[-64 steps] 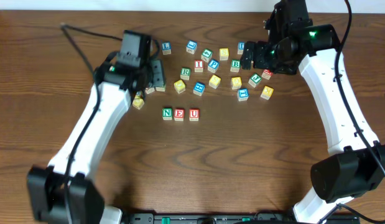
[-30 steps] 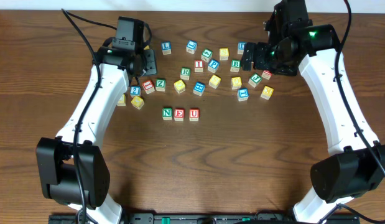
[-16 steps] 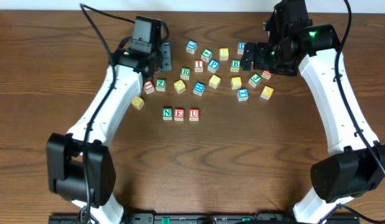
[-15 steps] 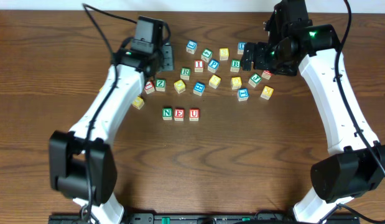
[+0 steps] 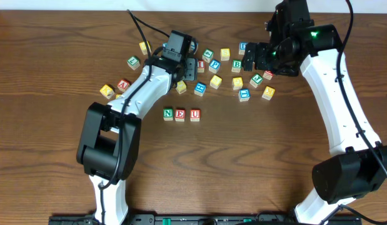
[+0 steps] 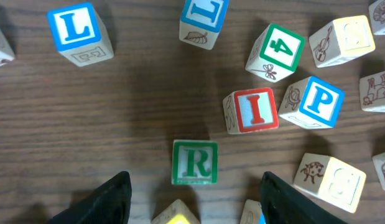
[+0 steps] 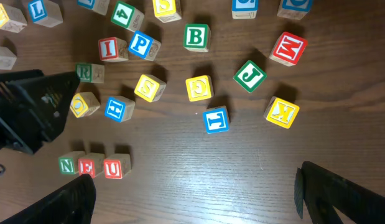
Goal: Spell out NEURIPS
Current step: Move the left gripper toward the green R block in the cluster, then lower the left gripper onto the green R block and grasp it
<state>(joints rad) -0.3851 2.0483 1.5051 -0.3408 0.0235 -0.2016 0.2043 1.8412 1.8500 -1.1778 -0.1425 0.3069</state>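
I keep lowering my left gripper until it closes on the green R's sides (image 6: 194, 163): the cube sits square to the open fingers, clear of the red I (image 6: 255, 111).
Green N (image 5: 168, 114), red E (image 5: 180, 114) and red U (image 5: 195, 114) stand in a row near the table's middle. My left gripper (image 5: 187, 69) hangs over the back cluster. In the left wrist view it (image 6: 195, 200) is open, with the green R (image 6: 194, 162) lying flat between and just ahead of its fingertips, untouched. Red I (image 6: 257, 109) and blue P (image 6: 321, 99) sit close to the R's right. A yellow S cube (image 7: 166, 7) lies farther back. My right gripper (image 5: 254, 59) hovers above the right-hand cubes, open wide and empty (image 7: 195, 199).
Other letter cubes crowd round: a blue L (image 6: 74, 28), a green 4 (image 6: 278, 48), a yellow cube (image 6: 176, 214) right under the left jaws, plus B (image 7: 195, 36), J (image 7: 249, 75), T (image 7: 217, 119) and K (image 7: 281, 112). Several cubes lie scattered at the far left (image 5: 123, 84).
My left arm has swung right from the table's back left to above the R, and its jaws have widened. Several cubes at the left, hidden by the arm before, now show. The right arm has not moved.
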